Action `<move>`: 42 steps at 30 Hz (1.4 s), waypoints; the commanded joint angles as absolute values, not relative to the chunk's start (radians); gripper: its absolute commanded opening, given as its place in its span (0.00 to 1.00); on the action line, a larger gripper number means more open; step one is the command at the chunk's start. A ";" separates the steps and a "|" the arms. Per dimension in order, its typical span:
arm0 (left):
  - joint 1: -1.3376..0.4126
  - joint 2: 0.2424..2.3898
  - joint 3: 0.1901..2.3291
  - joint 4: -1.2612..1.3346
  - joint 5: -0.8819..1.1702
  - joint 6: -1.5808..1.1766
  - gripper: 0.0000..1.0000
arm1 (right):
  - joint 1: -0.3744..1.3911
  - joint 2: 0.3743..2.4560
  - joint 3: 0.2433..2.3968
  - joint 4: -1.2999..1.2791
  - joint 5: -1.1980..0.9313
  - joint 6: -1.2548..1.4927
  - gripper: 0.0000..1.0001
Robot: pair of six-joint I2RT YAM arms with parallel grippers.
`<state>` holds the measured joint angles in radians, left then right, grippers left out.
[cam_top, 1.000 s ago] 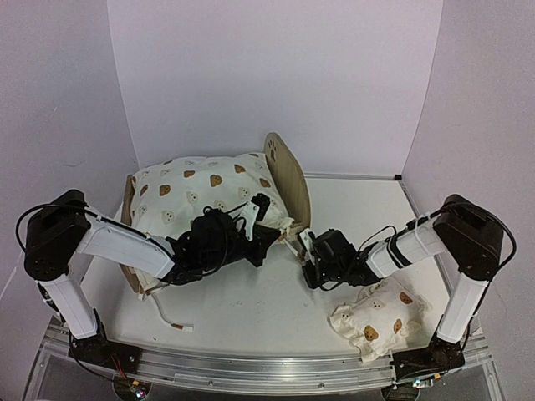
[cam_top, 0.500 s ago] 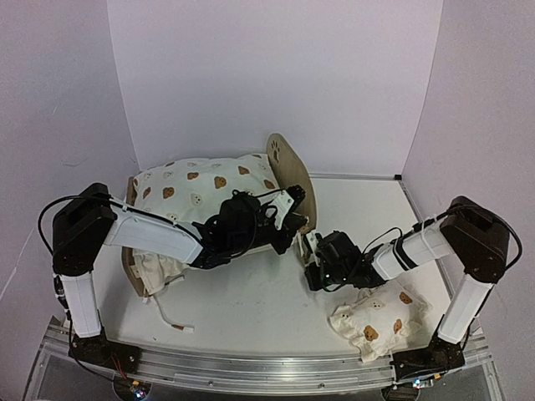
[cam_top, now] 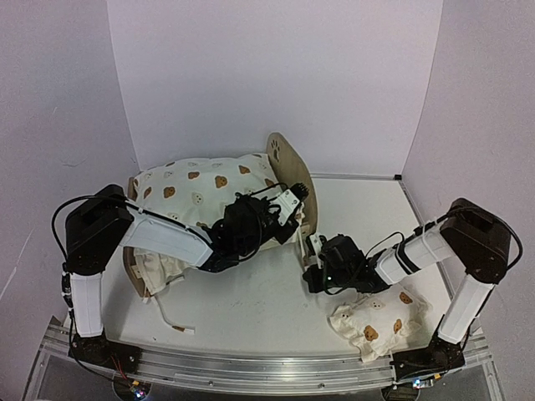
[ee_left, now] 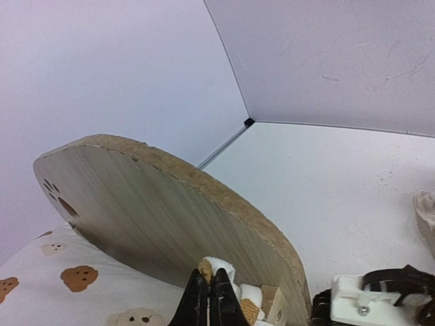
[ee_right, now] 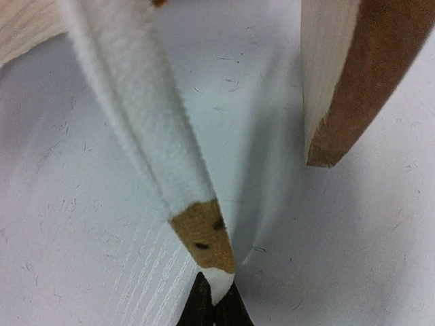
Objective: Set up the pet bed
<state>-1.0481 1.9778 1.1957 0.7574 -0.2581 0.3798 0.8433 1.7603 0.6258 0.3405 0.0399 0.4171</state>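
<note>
A cushion tie [ee_left: 221, 265] is in my left gripper against the headboard's inner side, so that gripper should move the tie to the headboard's front edge [cam_top: 310, 224] for my right gripper to take.
The pet bed [cam_top: 292, 171] stands at the back left, its rounded headboard [ee_left: 163, 204] with the paw cutout upright. A cream bear-print cushion [cam_top: 196, 188] lies on it. My left gripper [cam_top: 292, 203] is at the cushion's corner beside the headboard. In the left wrist view this gripper [ee_left: 209, 277] is shut on a cushion tie [ee_left: 221, 266]. My right gripper [cam_top: 312, 251] sits low in front of the headboard. In the right wrist view the right gripper [ee_right: 216, 302] is shut on the tip of a cushion tie [ee_right: 143, 115], stretched taut, next to a wooden bed leg [ee_right: 340, 81].
A small bear-print pillow [cam_top: 376, 322] lies at the front right by the right arm's base. A loose white tie [cam_top: 171, 322] trails on the table at the front left. White walls close off the back and both sides.
My left gripper has moved right along the cushion's front edge to the headboard, taking the end of a tie with it. My right gripper has shifted slightly right, still holding the tie.
</note>
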 commanded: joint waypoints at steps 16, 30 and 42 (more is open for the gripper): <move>-1.032 1.756 1.080 1.001 -0.262 0.135 0.00 | 0.891 1.747 0.587 0.084 0.239 0.529 0.00; -1.007 1.779 1.084 1.169 -0.369 0.176 0.00 | 0.907 1.730 0.522 0.160 0.230 0.579 0.00; -1.041 1.719 0.905 1.151 0.147 0.019 0.00 | 0.877 1.609 0.576 0.113 0.157 0.459 0.44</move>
<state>-1.0260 1.8050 0.8745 0.9436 -0.1017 0.0723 0.8974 1.6917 0.5606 0.3019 0.2321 0.5583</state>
